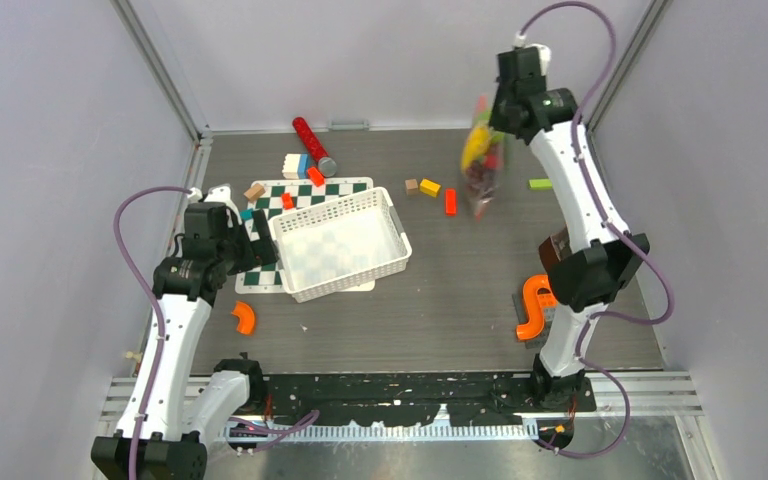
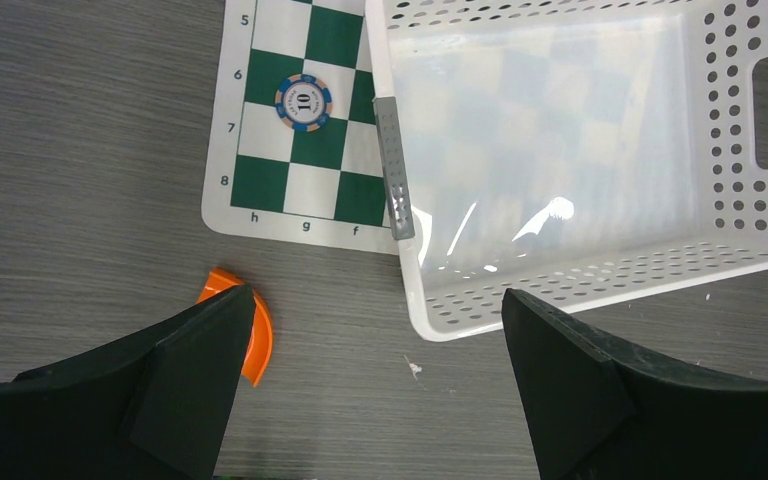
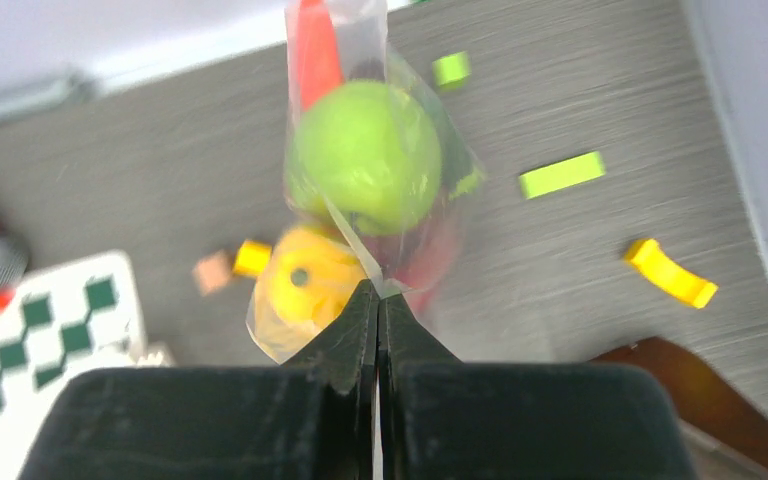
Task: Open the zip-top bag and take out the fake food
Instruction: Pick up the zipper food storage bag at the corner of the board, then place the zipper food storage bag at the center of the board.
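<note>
The zip-top bag [image 1: 481, 165] hangs free and the near space [image 1: 447, 312] beside the white basket is open, so the robot's right gripper goes on carrying the bag until it lies there.
My right gripper [image 3: 378, 290] is shut on a fold of the clear zip-top bag [image 3: 358, 25], which hangs in the air over the table's far right [image 1: 482, 160]. Through the plastic I see the fake food: a green apple [image 3: 365, 155], a yellow piece [image 3: 300, 275] and a red-orange piece [image 3: 315, 50]. The zip strip is not visible. My left gripper [image 2: 375, 300] stands wide open and empty above bare table, just off the near corner of the white basket [image 2: 560, 290]. In the top view it sits left of the basket [image 1: 305, 290].
The basket lies on a green-and-white chessboard mat [image 2: 270, 185] bearing a poker chip [image 2: 303, 103]. An orange curved piece [image 2: 260, 340] is under my left finger. Coloured blocks [image 1: 429, 187], a red cylinder [image 1: 312, 145], a lime block [image 3: 560, 174] and an orange track piece [image 1: 535, 305] are scattered about.
</note>
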Motion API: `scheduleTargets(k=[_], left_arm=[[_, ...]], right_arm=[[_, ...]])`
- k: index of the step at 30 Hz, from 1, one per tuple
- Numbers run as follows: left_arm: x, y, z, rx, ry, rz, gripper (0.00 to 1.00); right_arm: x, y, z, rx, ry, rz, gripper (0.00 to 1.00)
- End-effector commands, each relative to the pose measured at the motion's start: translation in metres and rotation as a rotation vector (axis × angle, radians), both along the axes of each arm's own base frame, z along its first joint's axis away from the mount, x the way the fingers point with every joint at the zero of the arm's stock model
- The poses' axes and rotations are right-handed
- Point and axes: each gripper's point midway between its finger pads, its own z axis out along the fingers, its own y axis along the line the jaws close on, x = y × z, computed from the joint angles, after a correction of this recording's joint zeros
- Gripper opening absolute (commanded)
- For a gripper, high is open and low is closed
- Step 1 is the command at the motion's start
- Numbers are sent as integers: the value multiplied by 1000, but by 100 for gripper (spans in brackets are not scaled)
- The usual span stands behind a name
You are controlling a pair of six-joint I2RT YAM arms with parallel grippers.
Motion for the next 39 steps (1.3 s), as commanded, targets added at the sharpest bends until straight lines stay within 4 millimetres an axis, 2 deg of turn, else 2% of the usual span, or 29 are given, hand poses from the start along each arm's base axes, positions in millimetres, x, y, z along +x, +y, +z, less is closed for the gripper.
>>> scheduleTargets(k=[1,2,3,4,5,6,7,8,11,12,14,16,20,21,22,23,24,25,26,27,28,29,30,31,32,33,34,36,39], left_arm=[[2,4,7,11,-24,12,98],[2,4,8,12,-29,16,98],[1,6,8,15,-32,23,98],[1,7,9,17,-35,30,98],[0,8,10,20,-42,36,98],[0,8,10,19,-45,36,98],[0,7,11,18,-48,34,98],[0,7,11,16,-50,33,98],[0,6,11,14,-51,31,99],[0,7,11,14,-51,32,99],[0,7,12,14,-55,34,99],[0,7,13,14,-59,33,97],[0,7,14,14,-65,37,92],[0,8,14,15,-66,39,90],[0,8,14,15,-64,40,89],[0,8,14,15,-66,40,89],[0,7,14,14,-66,40,88],[0,8,14,14,-66,41,88],[0,8,15,12,-68,42,88],[0,7,15,9,-70,41,88],[1,7,15,7,-71,40,88],[1,6,16,2,-75,37,88],[1,3,17,-6,-77,28,90],[1,1,17,-16,-79,17,94],[2,-2,18,-27,-83,7,95],[3,-4,19,-36,-88,-3,96],[3,-10,21,-57,-93,-28,98],[5,-17,25,-82,-103,-59,100],[9,-36,40,-155,-126,-142,100]], right_arm=[[-55,52,49,-40,-80,171,0],[-65,70,48,-47,-77,215,0],[-78,76,46,-62,-64,245,0],[-89,90,44,-78,-56,283,0],[-103,91,40,-99,-40,291,0],[-115,105,38,-107,-34,330,0],[-127,104,33,-122,-20,335,0],[-138,115,31,-123,-17,363,0],[-172,123,19,-142,4,401,0],[-181,122,21,-131,-7,400,0],[-199,122,5,-154,28,414,0],[-215,129,4,-136,23,447,0],[-251,147,-24,-77,83,571,0],[-258,149,-25,-43,80,582,0],[-270,155,-38,-33,116,620,0],[-277,157,-38,8,108,627,0],[-288,161,-53,22,148,660,0],[-296,167,-52,78,137,665,0],[-308,171,-72,101,193,696,0],[-313,179,-73,166,186,700,1],[-328,186,-92,188,243,740,1],[-333,197,-94,248,240,742,5],[-348,203,-112,253,286,775,10],[-360,211,-123,265,307,788,26],[-364,214,-129,270,322,774,35],[-368,212,-135,237,319,765,50],[-369,211,-137,232,320,739,61],[-367,198,-137,186,304,678,73],[-345,170,-115,145,180,531,90]])
